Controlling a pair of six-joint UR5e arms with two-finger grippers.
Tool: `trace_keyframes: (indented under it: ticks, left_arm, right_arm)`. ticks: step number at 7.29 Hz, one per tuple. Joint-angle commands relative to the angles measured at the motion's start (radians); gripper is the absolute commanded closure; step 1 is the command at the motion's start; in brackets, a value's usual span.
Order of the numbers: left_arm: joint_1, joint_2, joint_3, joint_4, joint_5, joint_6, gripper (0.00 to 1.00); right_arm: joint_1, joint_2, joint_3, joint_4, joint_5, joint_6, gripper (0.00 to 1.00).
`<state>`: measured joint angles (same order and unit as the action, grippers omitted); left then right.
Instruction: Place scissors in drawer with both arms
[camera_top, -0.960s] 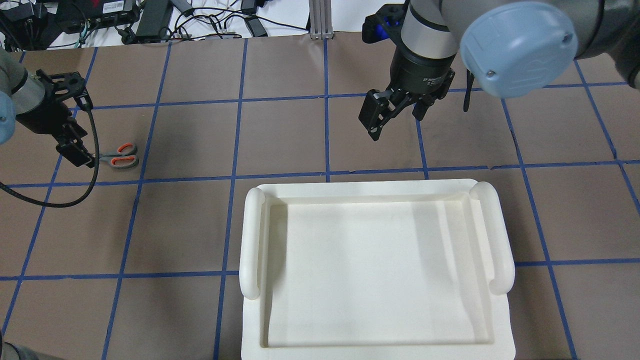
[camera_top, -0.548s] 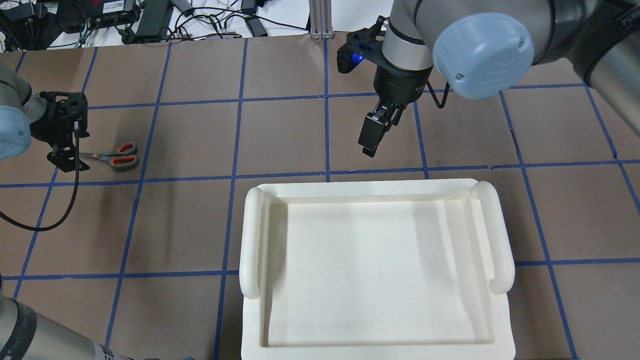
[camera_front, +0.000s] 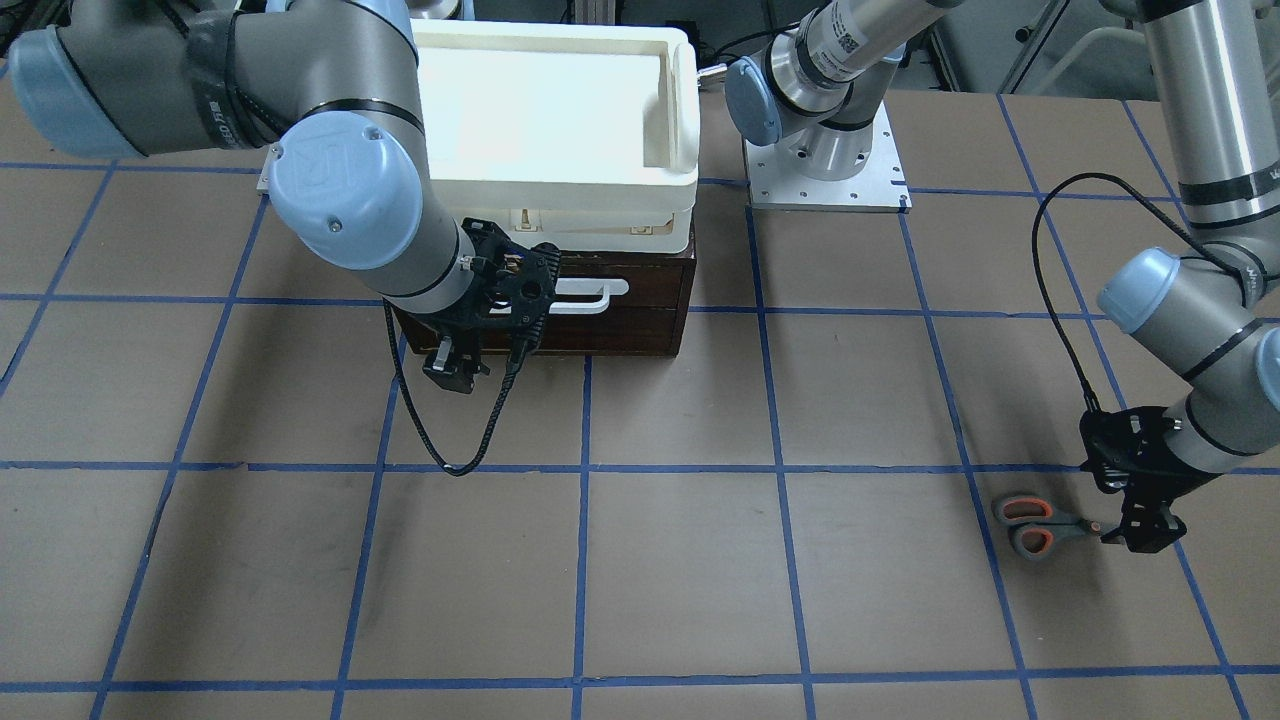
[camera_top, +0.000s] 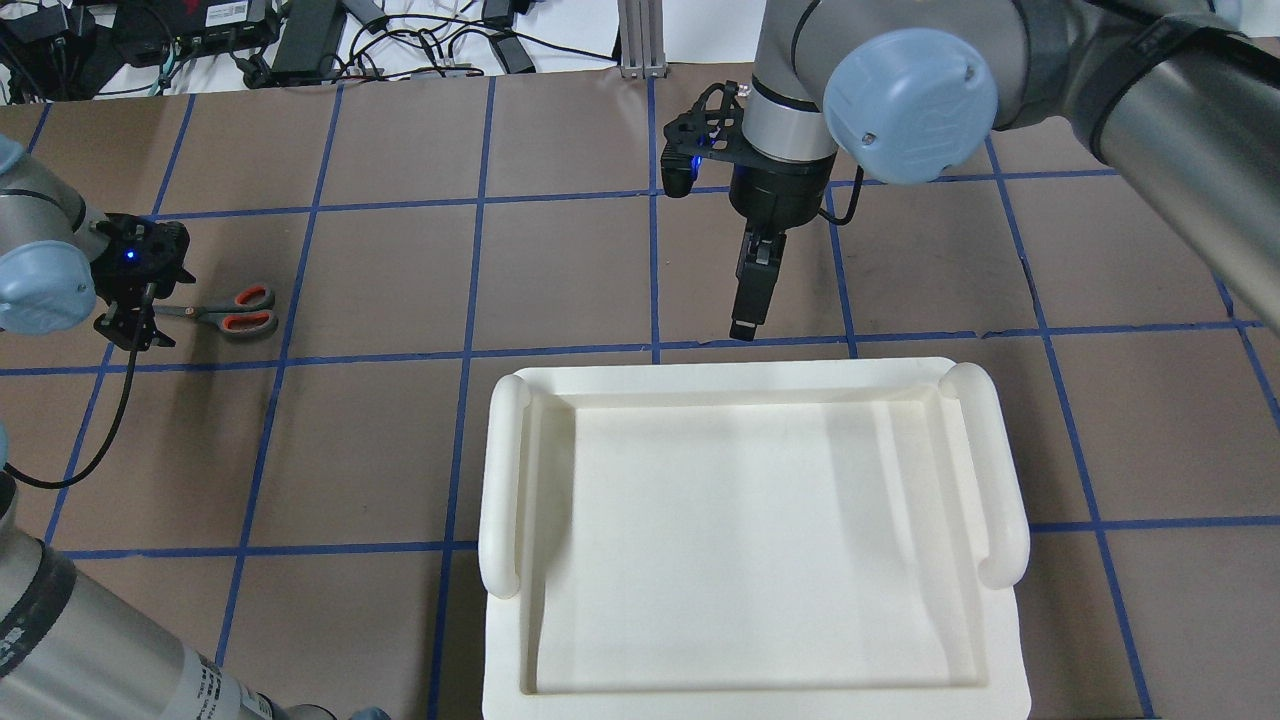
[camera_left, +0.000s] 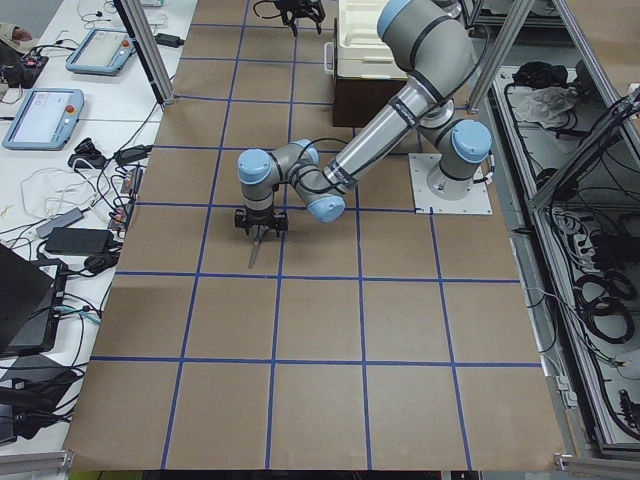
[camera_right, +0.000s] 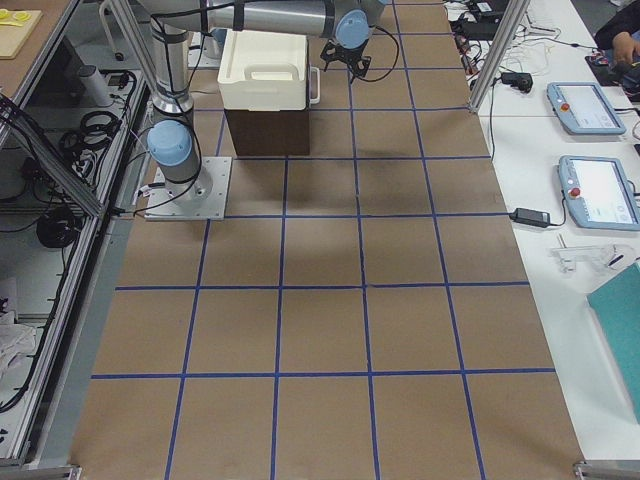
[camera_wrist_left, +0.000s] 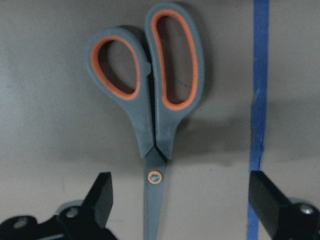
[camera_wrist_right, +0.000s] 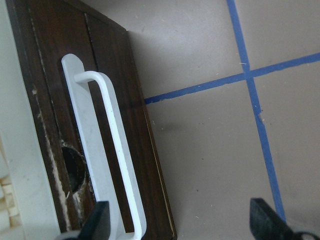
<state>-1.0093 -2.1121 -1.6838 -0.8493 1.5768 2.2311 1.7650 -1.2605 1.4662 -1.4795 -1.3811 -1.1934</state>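
I expect the scissors (camera_front: 1041, 526) to roll up on edge when I lift them, because they lie flat with thin edges (camera_wrist_left: 164, 168) facing my left gripper's fingers.
The scissors (camera_top: 225, 312) lie flat on the brown table at far left, handles to the right; they also show in the front view (camera_front: 1040, 525) and the left wrist view (camera_wrist_left: 155, 125). My left gripper (camera_top: 135, 325) is open, low over the table, its fingers (camera_wrist_left: 100, 200) standing on either side of the blades near the pivot without touching them. The dark brown drawer (camera_front: 620, 320) is closed, with its white bar handle (camera_wrist_right: 107, 165) on the front. My right gripper (camera_top: 745, 320) is open and empty, just in front of the drawer front, by the handle's end.
A white plastic bin (camera_top: 505, 470) sits on top of the drawer cabinet and hides it in the overhead view. Blue tape lines grid the table. The left arm's black cable (camera_front: 1050, 290) loops above the scissors. Cables and boxes lie beyond the far edge.
My left gripper has turned and settled so that it straddles the scissors' blades. My right gripper has rotated and moved closer to the drawer front.
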Motion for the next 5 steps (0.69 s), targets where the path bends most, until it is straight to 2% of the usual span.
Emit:
trace_keyframes:
  ticks: [1, 3, 5]
  left_arm:
    - [-0.002, -0.064, 0.038, 0.001, -0.046, 0.073, 0.06]
    - [-0.009, -0.071, 0.038, -0.026, -0.063, 0.088, 0.06]
    - [-0.009, -0.059, 0.039, -0.078, -0.061, 0.075, 0.1]
  right_arm:
    - [0.031, 0.068, -0.043, 0.065, 0.008, -0.128, 0.03]
    - [0.068, 0.098, -0.043, 0.067, -0.007, -0.16, 0.04]
    - [0.085, 0.101, -0.04, 0.07, -0.024, -0.161, 0.05]
